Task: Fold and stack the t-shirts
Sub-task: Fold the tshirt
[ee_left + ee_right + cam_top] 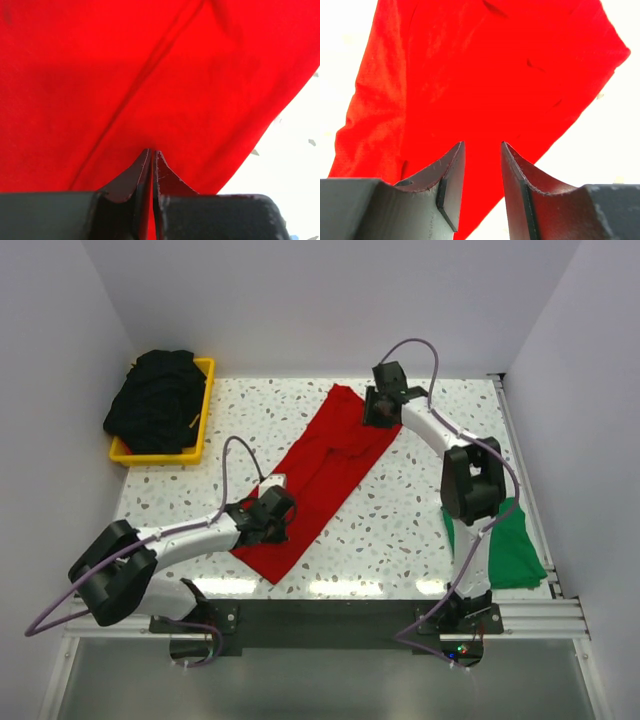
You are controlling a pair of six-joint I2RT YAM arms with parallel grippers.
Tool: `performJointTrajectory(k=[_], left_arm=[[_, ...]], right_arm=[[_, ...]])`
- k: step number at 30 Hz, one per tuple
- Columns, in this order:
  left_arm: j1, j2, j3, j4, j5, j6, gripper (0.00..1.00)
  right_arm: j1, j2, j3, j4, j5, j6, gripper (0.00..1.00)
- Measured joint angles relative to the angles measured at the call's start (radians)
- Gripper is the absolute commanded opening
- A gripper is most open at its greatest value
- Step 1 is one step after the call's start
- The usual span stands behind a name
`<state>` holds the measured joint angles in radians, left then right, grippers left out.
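Observation:
The red t-shirt's long strip [328,478] slants across the table, so next my left gripper swings the strip's near end [276,561] straight before both grippers grab the strip's near corners.
The red t-shirt [322,472] lies folded lengthwise in a long diagonal strip across the middle of the table. My left gripper [276,512] is at its lower left edge. In the left wrist view the gripper [151,150] is shut, with a sliver of red t-shirt [150,75] pinched between the jaws. My right gripper [379,408] is at the strip's upper right edge. In the right wrist view it [482,145] is open just above the red t-shirt [485,65], and cloth shows between the jaws. A folded green t-shirt [512,542] lies at the right. Black t-shirts [158,400] are piled at the back left.
The black t-shirts sit in a yellow tray [203,410] at the back left corner. The green t-shirt lies beside the right arm, near the table's right rail [525,475]. White walls close in the table on three sides.

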<state>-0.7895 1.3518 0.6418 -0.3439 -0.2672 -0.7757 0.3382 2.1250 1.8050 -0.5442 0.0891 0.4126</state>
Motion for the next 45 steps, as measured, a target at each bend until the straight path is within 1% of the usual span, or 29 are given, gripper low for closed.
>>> performJointTrajectory(k=[2, 5, 11, 15, 19, 23, 27, 32, 36, 41, 45], left_arm=[[-0.018, 0.000, -0.017, 0.004, 0.009, -0.004, 0.06], [-0.052, 0.010, -0.030, 0.023, 0.021, -0.021, 0.06], [-0.136, 0.087, 0.011, 0.098, 0.051, -0.053, 0.05], [-0.161, 0.185, 0.089, 0.151, 0.108, -0.063, 0.05], [-0.171, 0.270, 0.167, 0.183, 0.165, -0.071, 0.06], [-0.179, 0.313, 0.222, 0.182, 0.196, -0.070, 0.07], [-0.180, 0.318, 0.283, 0.154, 0.201, -0.066, 0.09], [-0.180, 0.286, 0.309, 0.124, 0.180, -0.049, 0.10], [-0.180, 0.238, 0.305, 0.074, 0.125, -0.041, 0.10], [-0.180, 0.184, 0.212, 0.043, 0.043, -0.044, 0.09], [-0.180, 0.177, 0.141, 0.009, -0.009, -0.055, 0.09]], right_arm=[[0.004, -0.027, -0.054, 0.029, -0.012, 0.011, 0.38], [0.008, -0.021, -0.092, 0.055, -0.032, 0.019, 0.38], [0.010, 0.051, -0.080, 0.061, -0.051, 0.021, 0.38], [0.010, 0.165, 0.024, 0.042, -0.055, 0.013, 0.38], [0.010, 0.252, 0.186, 0.006, -0.050, -0.007, 0.38], [0.007, 0.344, 0.334, -0.033, -0.052, -0.029, 0.38], [-0.001, 0.414, 0.444, -0.044, -0.064, -0.048, 0.39], [-0.013, 0.473, 0.541, -0.042, -0.084, -0.085, 0.41], [-0.016, 0.479, 0.550, -0.035, -0.084, -0.110, 0.41], [-0.018, 0.479, 0.544, -0.019, -0.084, -0.121, 0.41], [-0.018, 0.472, 0.532, -0.008, -0.083, -0.122, 0.41]])
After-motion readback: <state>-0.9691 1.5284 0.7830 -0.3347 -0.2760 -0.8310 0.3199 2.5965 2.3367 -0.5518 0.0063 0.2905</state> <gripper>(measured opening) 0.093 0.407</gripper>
